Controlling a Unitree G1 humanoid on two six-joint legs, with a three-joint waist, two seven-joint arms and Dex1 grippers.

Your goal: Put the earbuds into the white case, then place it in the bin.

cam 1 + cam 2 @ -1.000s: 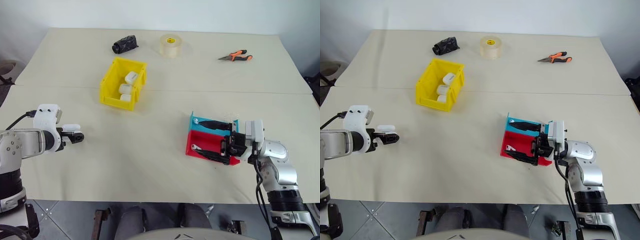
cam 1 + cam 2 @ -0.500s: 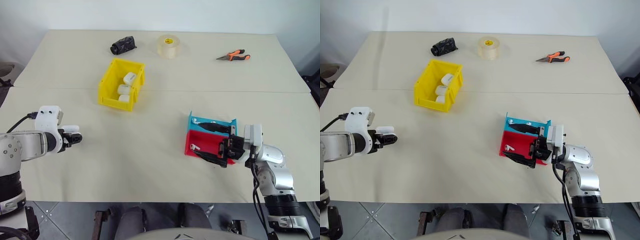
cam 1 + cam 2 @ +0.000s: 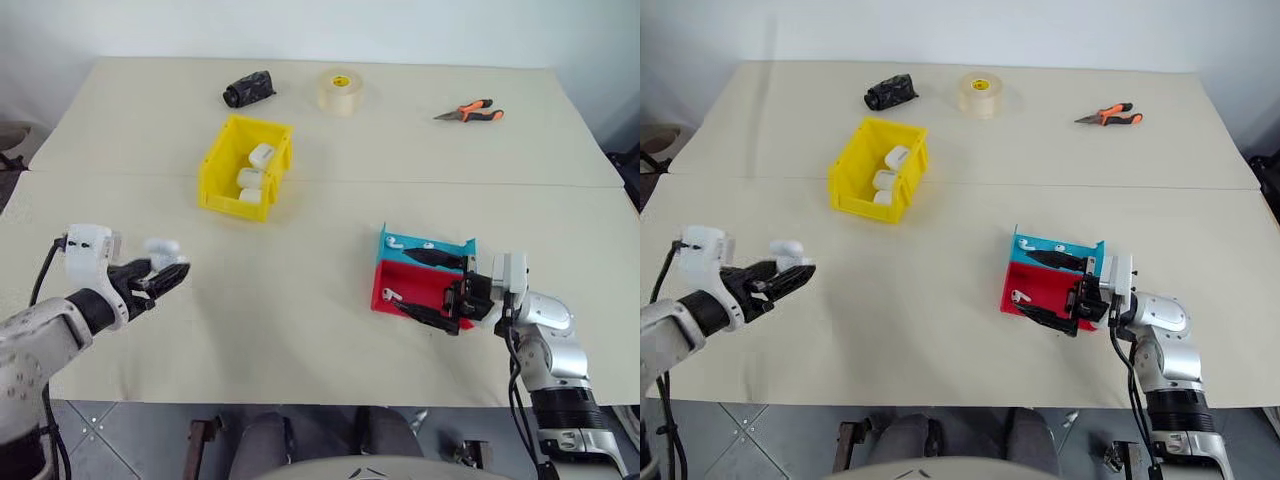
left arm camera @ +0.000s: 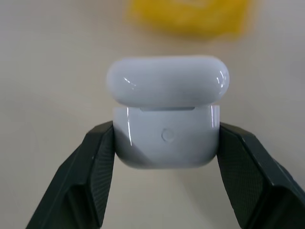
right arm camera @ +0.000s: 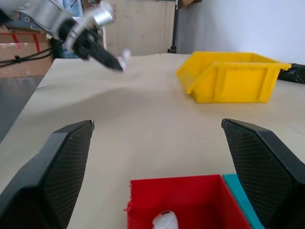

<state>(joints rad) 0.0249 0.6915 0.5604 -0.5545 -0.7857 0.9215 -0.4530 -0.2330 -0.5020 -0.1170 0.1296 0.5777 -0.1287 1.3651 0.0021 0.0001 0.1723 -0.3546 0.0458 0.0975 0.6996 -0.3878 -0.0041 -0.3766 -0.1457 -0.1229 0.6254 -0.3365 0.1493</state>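
Observation:
My right gripper is pointing level across the tray with the earbuds point(image 3: 391, 295) below it. Next, I pull it back and aim it down at the red part point(image 3: 425, 284).
My left gripper point(image 4: 167, 138) is shut on the white case point(image 4: 167, 119), held off the table with its rounded lid on top. In the left eye view the case point(image 3: 163, 247) sits at the near left, in front of the yellow bin point(image 3: 213, 176), which holds three more white cases. My right gripper point(image 3: 427, 287) stands open, fingers spread across the red and teal tray point(image 3: 415, 283). One earbud point(image 3: 388, 295) lies in the red part, seen too in the right wrist view point(image 5: 164, 220). Another earbud point(image 3: 392, 241) lies in the teal part.
Along the far edge of the table lie a black bundle point(image 3: 249, 88), a roll of clear tape point(image 3: 341, 90) and orange-handled pliers point(image 3: 470, 111). A seam runs across the table beneath the bin.
My left arm has swung the case up off the table and a little toward the middle, and its gripper points to the right. The right gripper has stayed over the tray.

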